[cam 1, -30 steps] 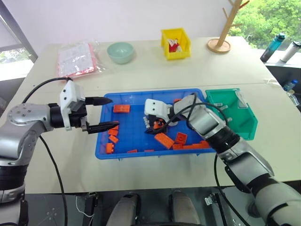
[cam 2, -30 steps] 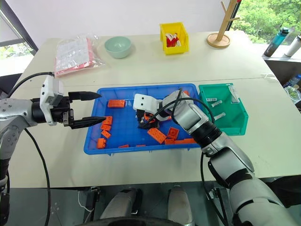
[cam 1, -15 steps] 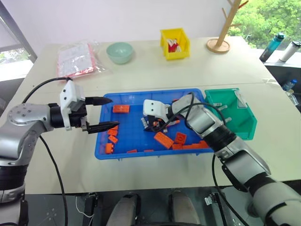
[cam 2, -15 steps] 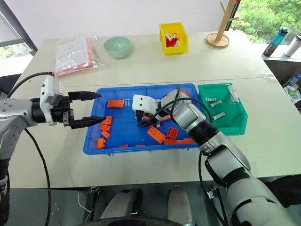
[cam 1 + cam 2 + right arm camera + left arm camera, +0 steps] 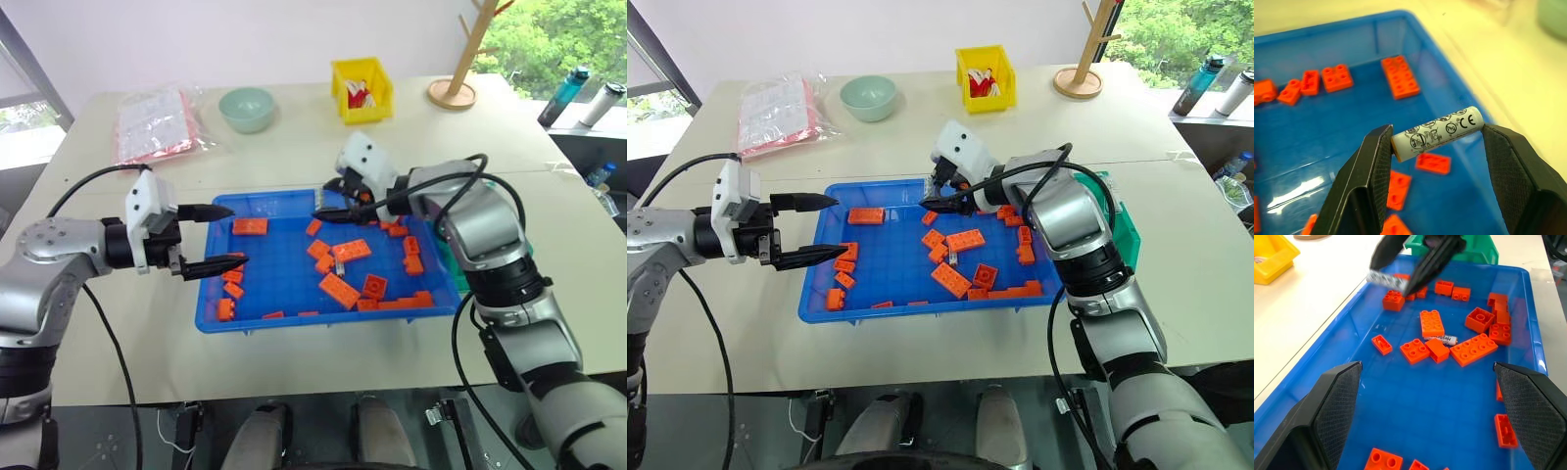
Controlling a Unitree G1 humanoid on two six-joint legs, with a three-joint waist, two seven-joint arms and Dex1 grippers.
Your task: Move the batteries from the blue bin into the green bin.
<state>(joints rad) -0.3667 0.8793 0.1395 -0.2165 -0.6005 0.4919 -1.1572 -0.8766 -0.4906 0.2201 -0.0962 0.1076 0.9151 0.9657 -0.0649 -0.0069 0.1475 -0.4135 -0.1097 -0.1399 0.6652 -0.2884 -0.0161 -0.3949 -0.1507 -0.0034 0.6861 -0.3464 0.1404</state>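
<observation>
I should keep carrying the battery [image 5: 1439,133] with my right gripper until it is over the green bin [image 5: 1125,235], then let go. My fingers hold both its ends, clear above the orange bricks.
My right gripper [image 5: 1437,136] is shut on a silver-grey battery [image 5: 1438,132], held end to end between the two fingers. It hangs above the far edge of the blue bin [image 5: 323,322], and the same held battery [image 5: 1386,279] also appears in the left wrist view. A second battery [image 5: 1442,339] lies on the bin floor among several orange bricks [image 5: 341,290]. The green bin [image 5: 1479,252] stands at the blue bin's right end, mostly hidden behind my right arm. At the bin's left rim my left gripper [image 5: 221,236] hovers open with nothing in it.
Along the far side of the table stand a yellow bin [image 5: 364,90], a pale green bowl [image 5: 249,108], a plastic bag [image 5: 157,122] and a wooden stand [image 5: 456,93]. Bottles [image 5: 573,93] stand beyond the table's right edge.
My right gripper closed on a battery in the blue bin and rose with it toward the bin's far edge. The left gripper kept still.
</observation>
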